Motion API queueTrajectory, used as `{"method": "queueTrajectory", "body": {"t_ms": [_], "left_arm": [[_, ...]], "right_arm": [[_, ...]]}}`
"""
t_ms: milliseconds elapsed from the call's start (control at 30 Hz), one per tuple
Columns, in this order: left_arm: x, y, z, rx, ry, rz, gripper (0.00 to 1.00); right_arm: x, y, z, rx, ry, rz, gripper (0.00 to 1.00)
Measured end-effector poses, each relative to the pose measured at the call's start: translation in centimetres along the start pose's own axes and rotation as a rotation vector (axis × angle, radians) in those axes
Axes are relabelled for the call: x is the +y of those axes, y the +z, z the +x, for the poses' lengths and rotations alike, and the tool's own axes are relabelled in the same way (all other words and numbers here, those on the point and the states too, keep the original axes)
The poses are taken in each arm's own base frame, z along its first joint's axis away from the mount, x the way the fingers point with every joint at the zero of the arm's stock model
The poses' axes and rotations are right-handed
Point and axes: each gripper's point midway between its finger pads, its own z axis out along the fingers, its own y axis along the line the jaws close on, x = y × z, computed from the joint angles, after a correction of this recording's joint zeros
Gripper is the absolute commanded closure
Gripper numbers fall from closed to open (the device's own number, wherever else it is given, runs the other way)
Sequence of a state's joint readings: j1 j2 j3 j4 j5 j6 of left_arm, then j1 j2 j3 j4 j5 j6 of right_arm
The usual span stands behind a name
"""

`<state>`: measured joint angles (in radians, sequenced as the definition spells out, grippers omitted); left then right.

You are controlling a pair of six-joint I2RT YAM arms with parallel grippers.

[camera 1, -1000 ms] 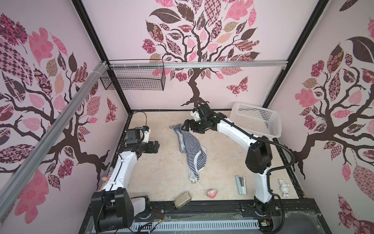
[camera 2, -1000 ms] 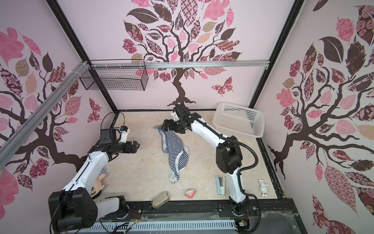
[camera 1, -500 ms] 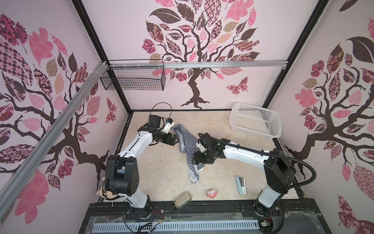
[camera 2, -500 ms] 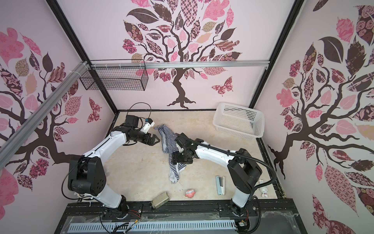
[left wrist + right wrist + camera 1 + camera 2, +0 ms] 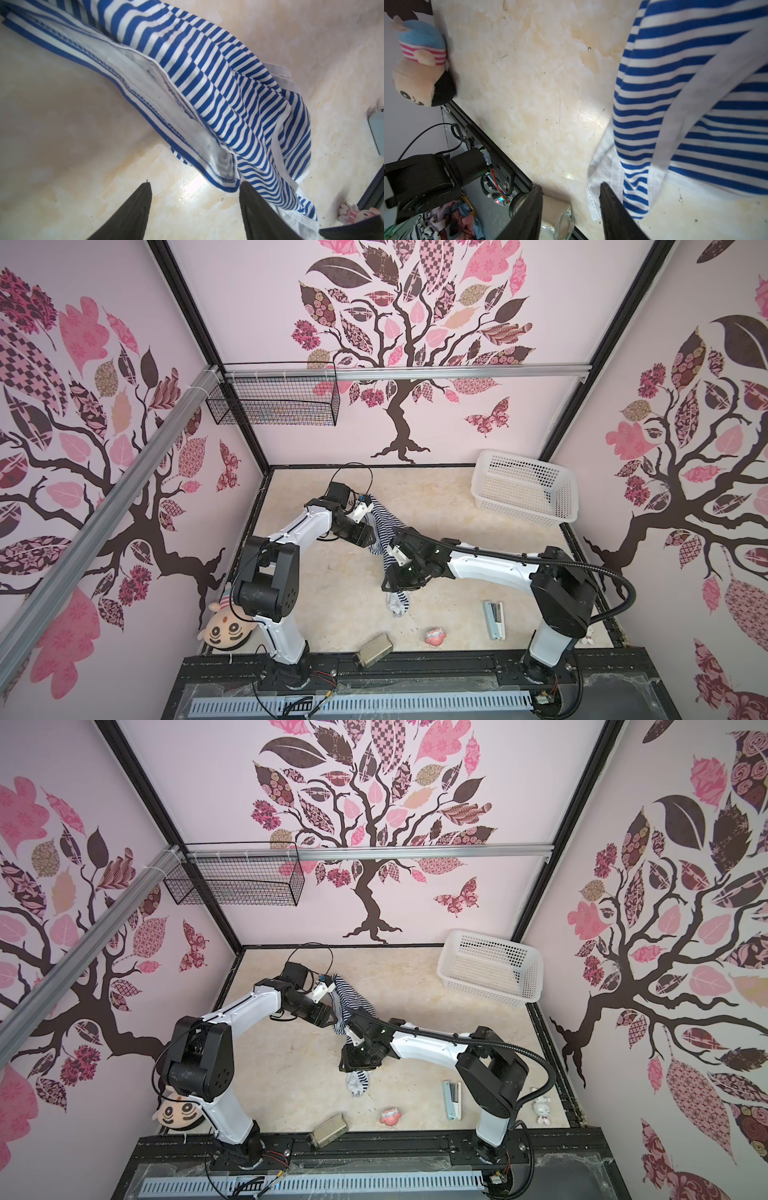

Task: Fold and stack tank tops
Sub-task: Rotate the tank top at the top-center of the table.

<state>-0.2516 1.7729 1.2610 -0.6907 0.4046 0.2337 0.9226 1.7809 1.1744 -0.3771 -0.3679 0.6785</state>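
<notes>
The tank top is lying bunched up with white trim at its near end (image 5: 397, 604), so my right gripper should move that end outward and my left gripper should pull the hem (image 5: 168, 127) near.
One tank top (image 5: 384, 518), navy-and-white striped with white trim, lies bunched in a long strip at mid-table in both top views (image 5: 349, 998). My left gripper (image 5: 371, 540) is low at the strip's far half. In the left wrist view it (image 5: 194, 187) stands open over bare table, and the hem corner (image 5: 226, 182) touches one finger (image 5: 259, 212). My right gripper (image 5: 392, 585) hangs over the near end. Its wrist view shows it (image 5: 570, 187) open, with one finger (image 5: 614, 214) against the white trim (image 5: 593, 187); an edge of white cloth shows between the fingers.
A white plastic basket (image 5: 523, 489) stands at the back right and a wire basket (image 5: 274, 400) hangs on the back wall. A plush doll (image 5: 226, 628) sits front left. A glass jar (image 5: 374, 649), pink toy (image 5: 435, 637) and stapler (image 5: 494, 618) lie along the front.
The left arm swung in from the left side to the tank top's far half. The right arm drew back from the far end to the near end. Both sets of jaws narrowed.
</notes>
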Motion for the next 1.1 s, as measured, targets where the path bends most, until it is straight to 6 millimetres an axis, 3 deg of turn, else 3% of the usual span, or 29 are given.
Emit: {"method": "queueTrajectory", "body": {"t_ms": [200,433,533,633,767,867,933,1033,1100], "left_arm": [[1.0,-0.5,-1.0,-0.034,0.014,-0.065,0.3],[2.8,-3.5,-2.9,-0.143,0.029,-0.215,0.2],[4.1,-4.3,-3.7,-0.181,0.022,-0.264,0.19],[5.5,-4.2,-3.9,-0.18,0.003,-0.297,0.18],[7.5,-3.0,-4.6,-0.166,-0.029,-0.343,0.16],[8.9,-2.4,-4.8,-0.154,-0.048,-0.383,0.15],[9.8,-2.2,-5.1,-0.154,-0.06,-0.412,0.15],[11.7,-2.8,-5.6,-0.173,-0.091,-0.46,0.14],[13.2,-3.5,-6.1,-0.194,-0.114,-0.497,0.14]], "right_arm": [[-3.8,2.0,-0.1,0.067,0.029,0.099,0.52],[-8.1,0.9,-2.8,0.052,0.076,0.179,0.5],[-10.1,0.2,-5.3,0.009,0.066,0.296,0.49],[-12.5,-0.7,-9.2,-0.053,0.057,0.446,0.43],[-15.9,-2.8,-16.9,-0.18,0.066,0.701,0.32],[-16.9,-5.6,-23.4,-0.34,0.066,0.877,0.25],[-16.6,-8.1,-26.5,-0.441,0.068,0.939,0.2],[-15.2,-11.2,-27.4,-0.499,0.062,0.946,0.15],[-13.7,-11.8,-26.4,-0.487,0.045,0.888,0.14]]}}
